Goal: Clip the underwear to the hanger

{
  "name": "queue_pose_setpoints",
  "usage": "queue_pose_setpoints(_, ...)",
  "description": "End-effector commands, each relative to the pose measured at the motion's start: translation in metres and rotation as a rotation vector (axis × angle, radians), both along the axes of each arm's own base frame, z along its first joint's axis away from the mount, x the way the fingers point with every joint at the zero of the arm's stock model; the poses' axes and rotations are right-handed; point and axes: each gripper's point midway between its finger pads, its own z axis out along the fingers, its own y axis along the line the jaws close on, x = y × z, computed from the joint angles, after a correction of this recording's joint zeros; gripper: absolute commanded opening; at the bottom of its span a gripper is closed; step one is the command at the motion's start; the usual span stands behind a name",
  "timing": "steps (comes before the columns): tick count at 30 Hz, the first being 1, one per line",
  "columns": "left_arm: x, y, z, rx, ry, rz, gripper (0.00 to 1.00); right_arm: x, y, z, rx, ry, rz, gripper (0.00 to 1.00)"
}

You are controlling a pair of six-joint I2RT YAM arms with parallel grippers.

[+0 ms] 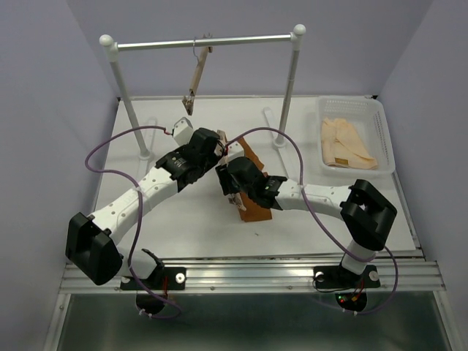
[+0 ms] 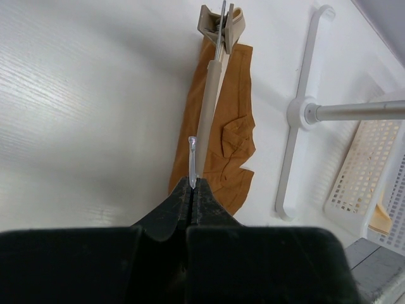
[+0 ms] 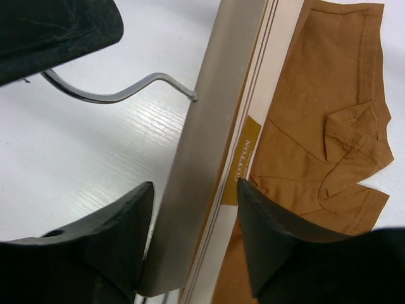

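Observation:
I should take the hanger's bar (image 3: 191,209) with my right gripper before my left gripper opens, because my left gripper covers the wire hook (image 3: 104,99) that must go over the rail.
The rust-brown underwear (image 1: 256,208) hangs from the hanger over the white table between my two arms. It also shows in the left wrist view (image 2: 231,152) and the right wrist view (image 3: 316,126). The hanger's light-wood bar (image 2: 209,107) lies along its pale waistband (image 3: 269,95), with a clip (image 2: 218,25) at the far end. My left gripper (image 1: 219,150) (image 2: 192,183) is shut on the hanger's wire hook (image 2: 192,161). My right gripper (image 1: 232,191) (image 3: 195,187) is open, its jaws on either side of the bar (image 3: 202,145) and waistband.
A steel rail (image 1: 205,42) on white posts spans the back, with a second hanger (image 1: 196,80) dangling from it. Its long, straight bar foot (image 2: 297,114) stands close on the right. A white basket (image 1: 384,139) of cream garments (image 1: 347,142) sits at the back right.

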Motion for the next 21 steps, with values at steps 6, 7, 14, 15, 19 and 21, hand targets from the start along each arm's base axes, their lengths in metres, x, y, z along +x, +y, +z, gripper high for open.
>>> queue_pose_setpoints(6,0.010,-0.007,0.036,-0.048,-0.087,0.003,0.00,0.011,0.006,0.016,0.050,-0.072,-0.042,0.35)
queue_pose_setpoints(7,0.010,-0.010,0.034,-0.051,-0.081,-0.008,0.00,0.011,0.006,0.017,0.051,-0.076,-0.039,0.28)
queue_pose_setpoints(14,0.014,-0.028,0.041,-0.064,-0.105,-0.099,0.19,0.009,0.007,0.018,0.070,-0.064,-0.040,0.01)
queue_pose_setpoints(15,0.014,-0.029,0.043,-0.064,-0.109,-0.107,0.36,0.011,0.005,0.018,0.069,-0.067,-0.054,0.01)
queue_pose_setpoints(19,0.013,-0.032,0.054,-0.064,-0.149,-0.148,0.70,0.012,-0.004,0.026,0.089,-0.080,-0.103,0.01)
queue_pose_setpoints(21,0.012,-0.033,0.064,-0.083,-0.181,-0.158,0.88,0.013,-0.006,0.030,0.091,-0.088,-0.113,0.01)
